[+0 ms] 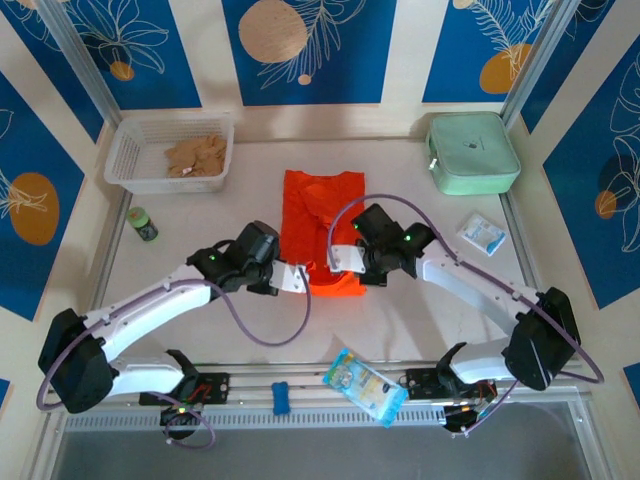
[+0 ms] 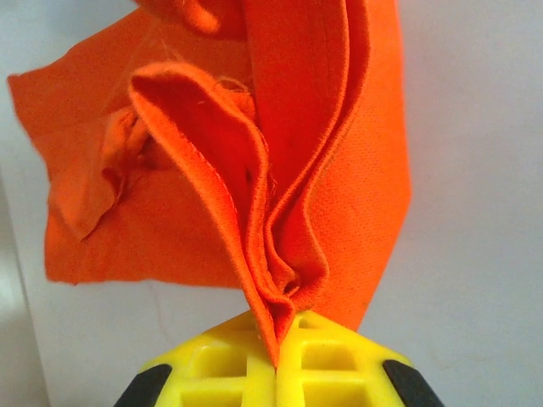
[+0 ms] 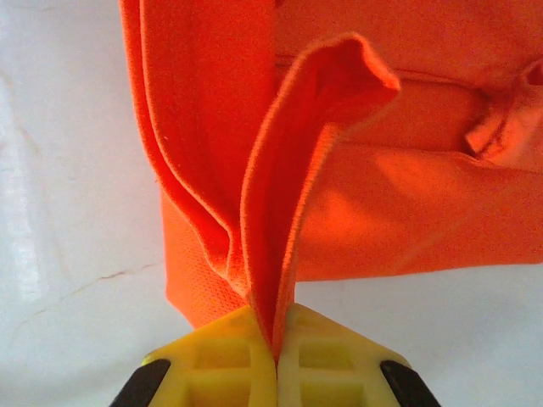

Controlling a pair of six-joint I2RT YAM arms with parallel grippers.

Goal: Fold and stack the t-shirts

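Note:
The near edge of the orange-red t-shirt (image 1: 319,273) is pinched in both my grippers, so my left gripper should go on moving it forward until it gets to the t-shirt's middle (image 1: 314,230), before it lets go.
An orange-red t-shirt (image 1: 320,215) lies partly folded as a narrow strip in the middle of the table. My left gripper (image 1: 303,278) pinches its near left edge, and my right gripper (image 1: 335,260) pinches its near right edge. In the left wrist view the yellow jaws are shut on a bunched fold of the t-shirt (image 2: 280,212), the left gripper (image 2: 277,360) at the bottom edge. The right wrist view shows the same: the right gripper (image 3: 277,356) shut on a raised fold of the t-shirt (image 3: 280,220), with the rest of the cloth lying flat on the white table.
A white basket (image 1: 120,160) with brown scraps stands at the back left, a mint-green case (image 1: 472,152) at the back right. A small green jar (image 1: 142,223) is at the left, a white packet (image 1: 482,234) at the right, and a blue-printed packet (image 1: 365,385) near the front rail.

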